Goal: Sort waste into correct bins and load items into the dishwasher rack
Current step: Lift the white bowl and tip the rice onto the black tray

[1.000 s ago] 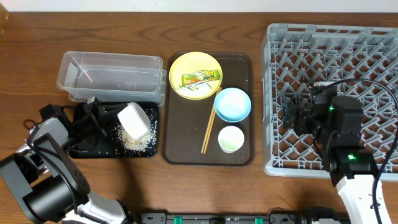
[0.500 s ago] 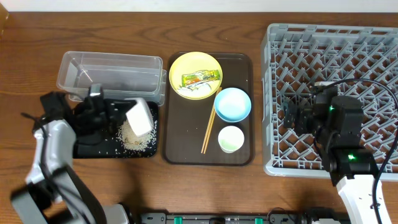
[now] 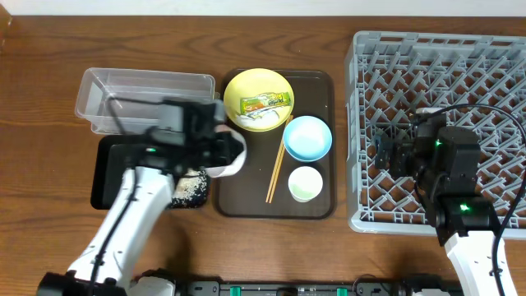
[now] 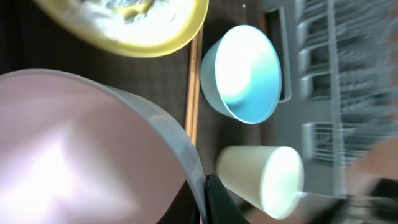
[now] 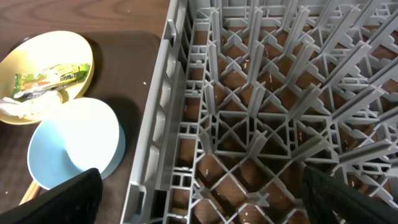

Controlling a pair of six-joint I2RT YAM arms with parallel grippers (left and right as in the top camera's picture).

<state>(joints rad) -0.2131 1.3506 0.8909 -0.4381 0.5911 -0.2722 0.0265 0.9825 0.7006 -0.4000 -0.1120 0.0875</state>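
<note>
The white bowl is empty and the brown tray is clear beside the chopsticks, so the robot's left gripper keeps bringing the bowl down until its base rests there.
My left gripper is shut on the rim of the white bowl, holding it over the left edge of the brown tray. In the left wrist view the bowl fills the left side, with my fingers pinching its rim. The rice heap lies in the black tray. The clear tub stands behind it. The wrapper lies on the yellow plate. The blue bowl, green cup and chopsticks are on the brown tray. My right gripper is open and empty over the grey rack.
The brown serving tray sits between the bins and the rack. The right wrist view shows the rack's lattice floor, the blue bowl and the plate with the wrapper.
My left arm has swung right from over the black tray, carrying the white bowl to the brown tray's left edge. The rice stayed in the black tray. The right arm has not moved.
</note>
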